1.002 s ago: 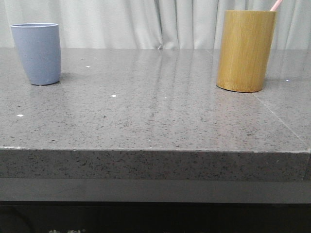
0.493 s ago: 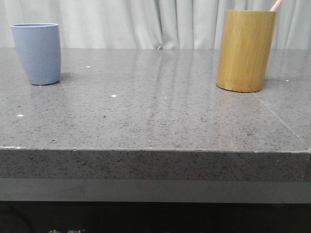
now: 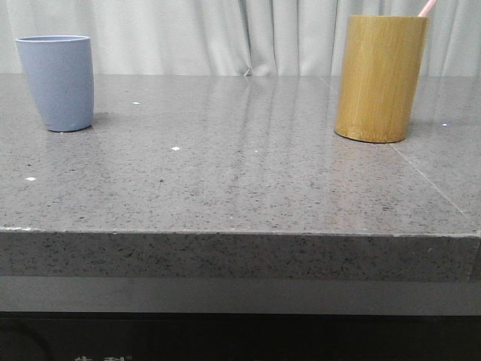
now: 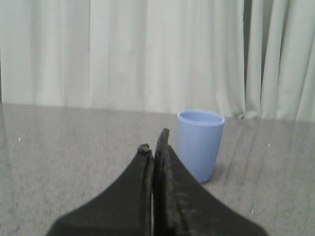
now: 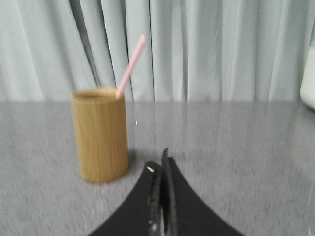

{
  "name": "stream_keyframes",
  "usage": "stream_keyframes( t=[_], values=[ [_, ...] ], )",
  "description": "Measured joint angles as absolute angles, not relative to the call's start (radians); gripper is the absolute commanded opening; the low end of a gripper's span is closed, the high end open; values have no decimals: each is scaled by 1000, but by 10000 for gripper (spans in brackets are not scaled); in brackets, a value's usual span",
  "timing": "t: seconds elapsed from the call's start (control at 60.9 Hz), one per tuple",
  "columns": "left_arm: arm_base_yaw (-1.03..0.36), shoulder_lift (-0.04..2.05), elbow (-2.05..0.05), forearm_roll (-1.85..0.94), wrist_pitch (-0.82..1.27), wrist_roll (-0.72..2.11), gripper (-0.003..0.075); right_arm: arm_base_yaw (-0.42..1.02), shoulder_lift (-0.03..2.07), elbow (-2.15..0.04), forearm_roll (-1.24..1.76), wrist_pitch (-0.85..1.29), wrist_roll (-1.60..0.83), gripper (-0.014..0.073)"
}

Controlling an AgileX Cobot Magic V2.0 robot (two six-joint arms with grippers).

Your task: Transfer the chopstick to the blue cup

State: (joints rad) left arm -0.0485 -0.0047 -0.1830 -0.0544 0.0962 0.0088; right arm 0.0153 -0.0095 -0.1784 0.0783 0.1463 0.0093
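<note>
Next, I raise my left gripper, take the blue cup (image 3: 60, 87) by its rim (image 3: 53, 38) and bring it closer, because the cup stands far across the table from the bamboo cylinder.
The pale pink chopstick (image 5: 130, 67) leans out of the yellow-brown bamboo cylinder (image 5: 100, 134), which stands at the table's back right (image 3: 380, 78); its pink tip (image 3: 426, 8) pokes above the rim in the front view. The blue cup (image 3: 57, 82) stands upright at the back left, and looks empty (image 4: 200, 144). My left gripper (image 4: 154, 142) is shut with nothing in it, short of the cup and a little to one side. My right gripper (image 5: 159, 162) is shut and empty too, short of the bamboo cylinder.
The grey speckled table (image 3: 240, 188) runs wide between the two containers, its front edge (image 3: 240, 233) near the camera. Pale curtains (image 3: 225, 34) hang behind. A white object (image 5: 308, 78) sits at the edge of the right wrist view.
</note>
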Motion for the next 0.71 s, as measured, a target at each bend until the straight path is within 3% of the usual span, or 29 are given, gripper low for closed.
stream_keyframes(
  t=[0.41,0.706],
  values=[
    [-49,285,-690,-60,482,9,-19,15,268,-666,30,503,9,-67],
    [-49,513,-763,-75,617,9,-19,15,484,-739,28,617,9,-67]
  ],
)
